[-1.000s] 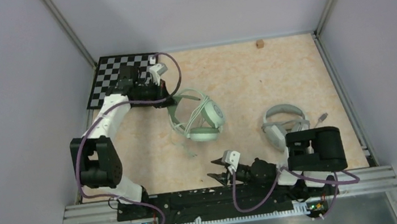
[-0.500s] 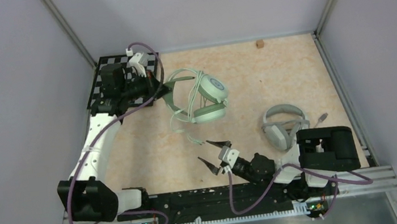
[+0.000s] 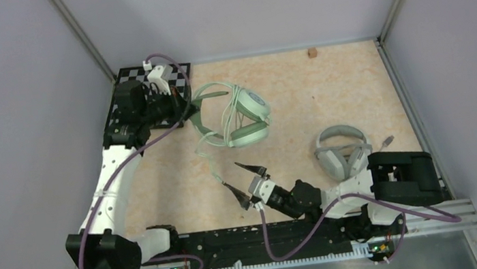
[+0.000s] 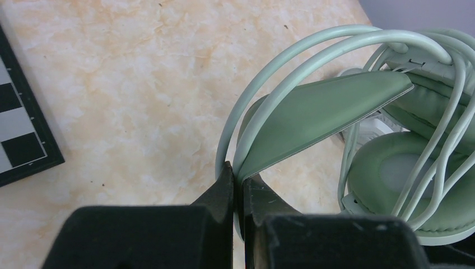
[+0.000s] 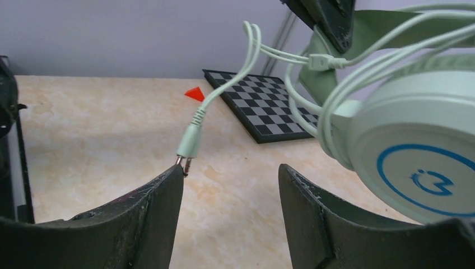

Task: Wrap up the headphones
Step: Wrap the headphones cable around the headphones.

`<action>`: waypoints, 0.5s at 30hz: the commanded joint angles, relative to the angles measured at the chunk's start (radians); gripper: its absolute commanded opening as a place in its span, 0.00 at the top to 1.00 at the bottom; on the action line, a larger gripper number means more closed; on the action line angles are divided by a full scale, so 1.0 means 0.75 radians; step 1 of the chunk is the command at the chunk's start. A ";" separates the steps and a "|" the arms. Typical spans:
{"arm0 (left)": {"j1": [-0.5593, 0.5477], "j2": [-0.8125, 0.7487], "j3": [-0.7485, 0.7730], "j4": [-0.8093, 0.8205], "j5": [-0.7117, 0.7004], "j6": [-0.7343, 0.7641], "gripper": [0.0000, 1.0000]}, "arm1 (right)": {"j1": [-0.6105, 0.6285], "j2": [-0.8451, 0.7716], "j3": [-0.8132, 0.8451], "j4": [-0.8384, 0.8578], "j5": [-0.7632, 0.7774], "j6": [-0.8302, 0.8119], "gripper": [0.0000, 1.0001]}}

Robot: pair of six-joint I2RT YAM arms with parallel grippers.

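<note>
The pale-green cable's plug (image 3: 217, 177) is hanging free of the ear cups (image 3: 249, 134), so my open right gripper continues to go toward it until the fingers are on both sides of it, and then closes.
The mint-green headphones (image 3: 240, 117) hang in the air at the back left, cable looped round the cups. My left gripper (image 4: 238, 174) is shut on their padded headband (image 4: 319, 112); from above it (image 3: 186, 106) is beside the checkerboard. The pale-green cable (image 3: 211, 165) dangles down, and its plug (image 5: 189, 143) hangs just at the tip of one finger of my right gripper (image 5: 231, 174). That gripper (image 3: 232, 175) is open and holds nothing, under and in front of the headset. The white headphones (image 3: 340, 149) lie on the table at the right.
A black-and-white checkerboard (image 3: 125, 97) lies in the back left corner. A small brown block (image 3: 312, 52) sits at the back edge. Grey walls close the table on three sides. A metal rail (image 3: 268, 234) with the arm bases runs along the near edge.
The left arm has lifted the mint-green headphones off the table. The right gripper has opened and reached left toward the dangling cable end.
</note>
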 commanded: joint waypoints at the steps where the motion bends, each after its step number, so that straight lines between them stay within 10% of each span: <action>1: -0.003 -0.100 0.019 0.081 -0.052 -0.048 1.00 | 0.045 -0.034 0.084 -0.110 -0.073 0.042 0.38; 15: -0.038 -0.218 -0.012 0.138 -0.147 -0.074 1.00 | 0.050 0.052 0.350 -0.349 0.002 0.080 0.37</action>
